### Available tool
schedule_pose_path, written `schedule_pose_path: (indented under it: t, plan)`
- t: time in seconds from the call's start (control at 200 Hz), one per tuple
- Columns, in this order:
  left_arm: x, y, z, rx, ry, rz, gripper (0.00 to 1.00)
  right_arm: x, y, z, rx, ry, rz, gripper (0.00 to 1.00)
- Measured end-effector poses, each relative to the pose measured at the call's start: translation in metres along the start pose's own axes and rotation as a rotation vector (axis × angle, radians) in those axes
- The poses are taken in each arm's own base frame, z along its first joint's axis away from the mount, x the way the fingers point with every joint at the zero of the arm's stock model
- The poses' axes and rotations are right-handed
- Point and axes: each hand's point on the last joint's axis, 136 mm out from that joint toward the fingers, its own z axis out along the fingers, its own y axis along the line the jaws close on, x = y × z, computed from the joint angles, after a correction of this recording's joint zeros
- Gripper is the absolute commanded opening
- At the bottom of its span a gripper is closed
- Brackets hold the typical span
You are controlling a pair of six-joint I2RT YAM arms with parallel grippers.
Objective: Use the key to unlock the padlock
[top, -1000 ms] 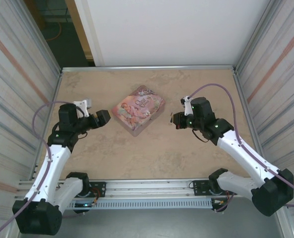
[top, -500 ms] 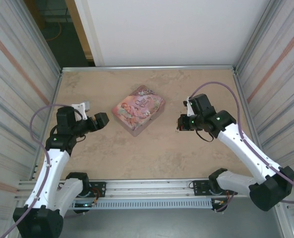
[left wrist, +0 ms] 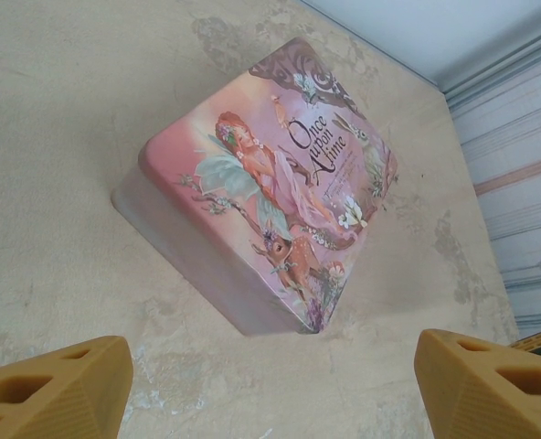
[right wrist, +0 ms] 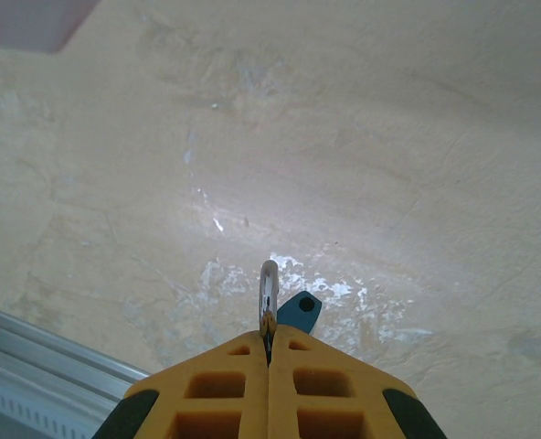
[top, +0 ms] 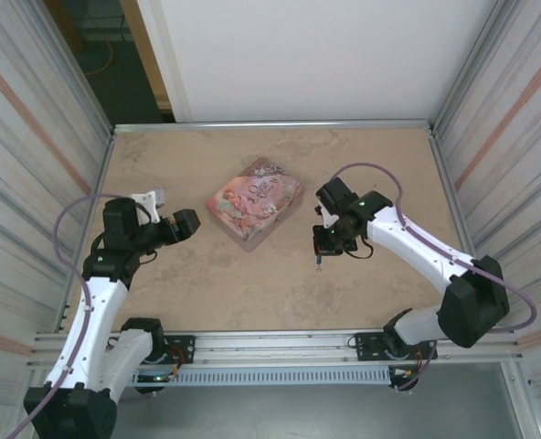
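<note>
My right gripper is holding the padlock (right wrist: 269, 285) clear of the tin above open tabletop (top: 299, 278), so it should keep lowering the padlock until it rests there, then let go.
My right gripper (top: 325, 240) (right wrist: 269, 340) is shut, hovering over bare table right of the tin. Pinched between its fingertips is a thin silver metal loop (right wrist: 268, 291) that sticks out forward. Beside it pokes a small blue piece with a round hole (right wrist: 299, 313), which looks like the padlock's blue body; the rest is hidden by the fingers. I cannot make out a separate key. A small dark bit hangs under the gripper (top: 318, 262). My left gripper (top: 186, 222) (left wrist: 270, 393) is open and holds nothing, pointing at the tin from the left.
A pink illustrated tin box (top: 254, 201) (left wrist: 270, 210) lies closed at the table's middle, between the two arms. Corrugated walls close in both sides. A metal rail (right wrist: 33, 352) runs along the near edge.
The right arm has swung left and toward the near edge, carrying its pinched item lower over the table. The left arm has barely shifted.
</note>
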Motion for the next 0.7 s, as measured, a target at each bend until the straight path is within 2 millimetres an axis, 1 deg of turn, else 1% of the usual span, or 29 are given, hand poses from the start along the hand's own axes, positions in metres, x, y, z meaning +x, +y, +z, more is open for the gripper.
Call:
schedule_pose_path:
  t: [0.361, 0.701]
  plan:
    - [0.001, 0.001, 0.000, -0.003, 0.005, -0.003, 0.81, 0.017, 0.008, 0.039, 0.002, 0.162, -0.012, 0.00]
    - [0.005, 0.002, 0.000, -0.008, 0.013, -0.008, 0.82, 0.022, 0.013, 0.065, -0.015, 0.239, -0.009, 0.00]
